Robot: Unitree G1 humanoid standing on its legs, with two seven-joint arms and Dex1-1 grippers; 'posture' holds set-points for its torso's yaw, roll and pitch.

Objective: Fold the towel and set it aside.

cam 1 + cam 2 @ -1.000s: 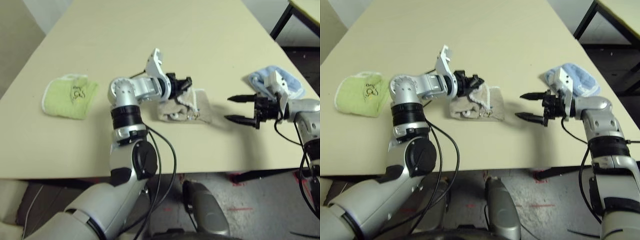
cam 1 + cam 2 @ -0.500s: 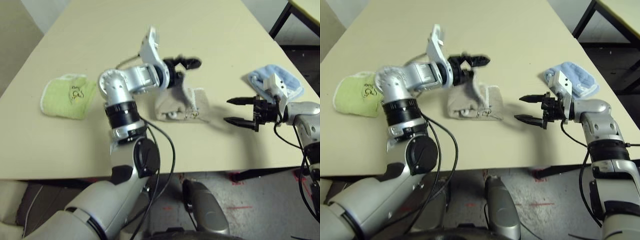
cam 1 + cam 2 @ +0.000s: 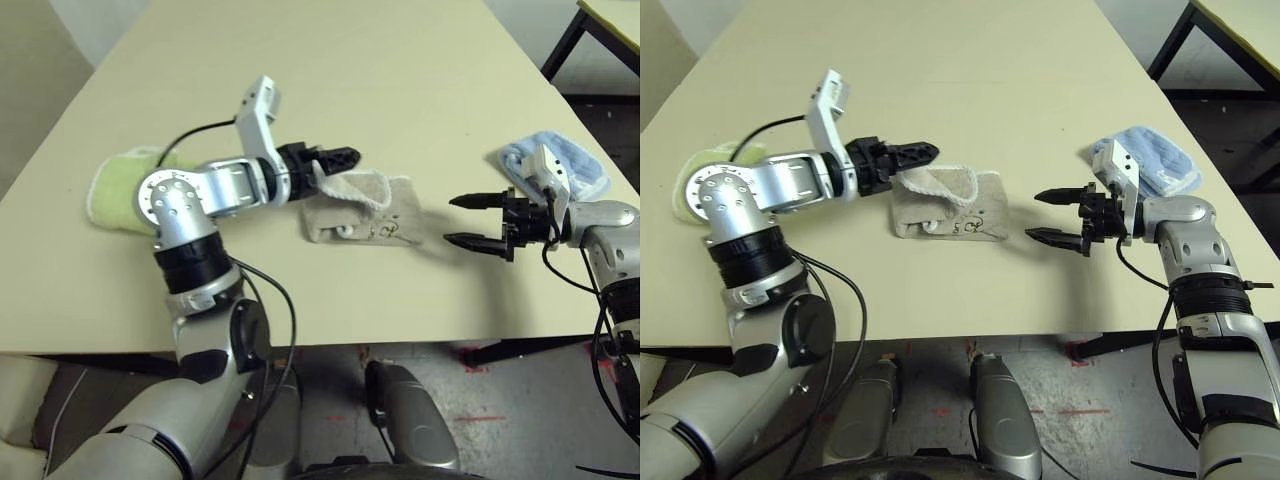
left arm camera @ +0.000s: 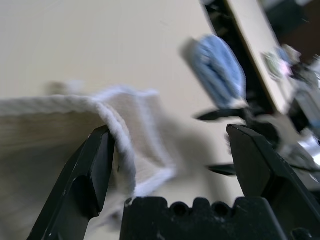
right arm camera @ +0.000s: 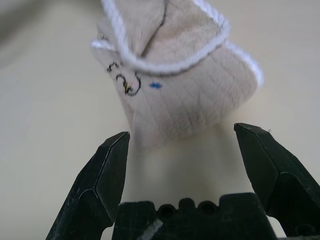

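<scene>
The beige towel's top flap (image 3: 355,190) is curling crooked next to the robot's left gripper, so the right gripper should join in at the flap's other end (image 3: 386,198) to spread the flap out square.
The beige towel (image 3: 365,210) lies folded in a loose bundle in the middle of the table, white edging on top and a small embroidered mark (image 5: 125,82) on its near side. My left gripper (image 3: 335,158) is open at the towel's far left corner, with the white edge (image 4: 117,135) lying against one finger (image 4: 90,170). My right gripper (image 3: 475,220) is open too, a short way to the right of the towel (image 5: 190,95), pointing at it with nothing between its fingers.
A lime-green folded towel (image 3: 115,190) lies at the table's left, partly behind my left arm. A light blue folded towel (image 3: 560,165) lies at the right edge behind my right wrist. Bare tabletop (image 3: 330,60) stretches beyond the towel.
My left gripper opened and let go of the towel, then drew back to the left. The towel's raised part stayed up. The right arm stayed put.
</scene>
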